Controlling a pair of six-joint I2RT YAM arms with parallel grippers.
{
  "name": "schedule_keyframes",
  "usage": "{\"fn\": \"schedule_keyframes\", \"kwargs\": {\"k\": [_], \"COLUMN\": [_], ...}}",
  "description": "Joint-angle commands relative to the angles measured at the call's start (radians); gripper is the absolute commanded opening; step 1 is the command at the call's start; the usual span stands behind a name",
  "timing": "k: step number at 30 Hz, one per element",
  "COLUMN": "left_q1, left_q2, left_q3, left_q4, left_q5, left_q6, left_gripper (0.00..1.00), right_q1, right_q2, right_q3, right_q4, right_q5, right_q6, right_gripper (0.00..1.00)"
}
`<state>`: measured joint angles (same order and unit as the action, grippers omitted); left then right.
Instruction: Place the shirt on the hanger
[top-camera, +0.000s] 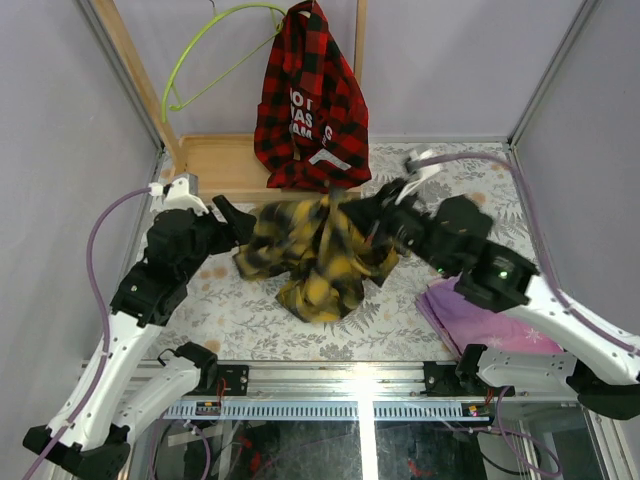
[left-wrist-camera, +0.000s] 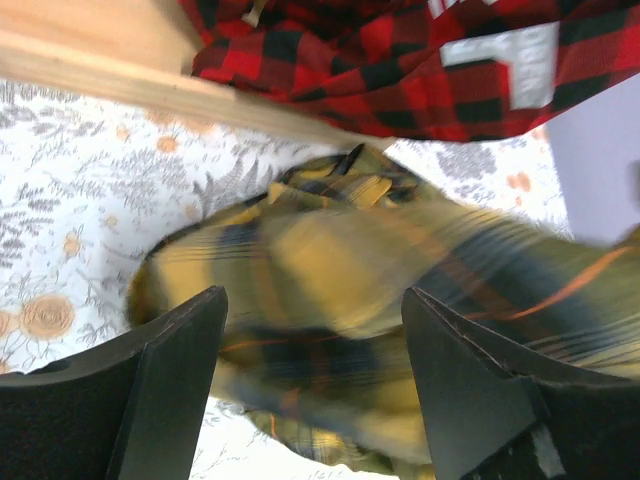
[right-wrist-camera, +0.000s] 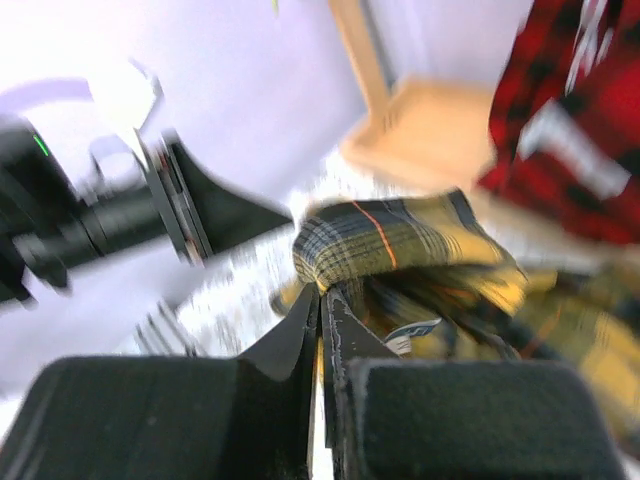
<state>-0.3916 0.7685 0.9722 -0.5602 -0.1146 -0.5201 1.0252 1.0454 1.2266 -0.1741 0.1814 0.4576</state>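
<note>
Next, my right gripper swings the shirt back toward the purple cloth (top-camera: 478, 318) and lays it open before I hang it, because the yellow shirt is bunched (top-camera: 322, 265) below that gripper.
The yellow and dark plaid shirt (top-camera: 315, 255) lies bunched in the middle of the table. My right gripper (top-camera: 352, 208) is shut on a fold at the shirt's upper edge; in the right wrist view the closed tips (right-wrist-camera: 322, 296) pinch the plaid cloth (right-wrist-camera: 400, 240). My left gripper (top-camera: 236, 226) is open at the shirt's left edge; in the left wrist view the blurred shirt (left-wrist-camera: 330, 270) sits between and ahead of my spread fingers (left-wrist-camera: 170, 380). The lime-green wire hanger (top-camera: 200, 50) hangs on the wooden rack at the back left, apart from both grippers.
A red-and-black plaid shirt (top-camera: 310, 100) hangs from the wooden rack (top-camera: 215, 160) just behind the yellow shirt. A purple cloth (top-camera: 470, 310) lies at the front right under my right arm. The left gripper's black finger (right-wrist-camera: 230, 205) shows in the right wrist view.
</note>
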Motion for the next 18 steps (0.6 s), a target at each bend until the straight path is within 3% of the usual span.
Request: {"fn": "schedule_keyframes", "kwargs": {"k": [1,6,12,15,18], "left_q1": [0.006,0.006,0.006,0.006,0.006], "left_q2": [-0.053,-0.064,-0.066,-0.072,-0.071], "left_q3": [0.090,0.175,0.204,0.206,0.219], "left_q4": [0.051,0.015,0.005,0.001,-0.012], "left_q5": [-0.006,-0.038,-0.036,-0.040,-0.043], "left_q6": [-0.004,0.012,0.013,0.015,0.027], "left_gripper": [0.70,0.71,0.72,0.74,0.75], "right_q1": [0.003,0.003,0.003,0.003,0.003], "right_q2": [-0.004,0.111,0.383,0.467,0.506], "right_q3": [0.244,0.611,1.132,1.270,1.289], "right_q4": [0.136,0.144,0.030,0.072,0.153], "right_q5": [0.166,0.145,0.098,0.092,0.106], "right_q6": [-0.160,-0.309,-0.431,-0.477,-0.533], "right_gripper": [0.00,0.00,0.00,0.00,0.00]}}
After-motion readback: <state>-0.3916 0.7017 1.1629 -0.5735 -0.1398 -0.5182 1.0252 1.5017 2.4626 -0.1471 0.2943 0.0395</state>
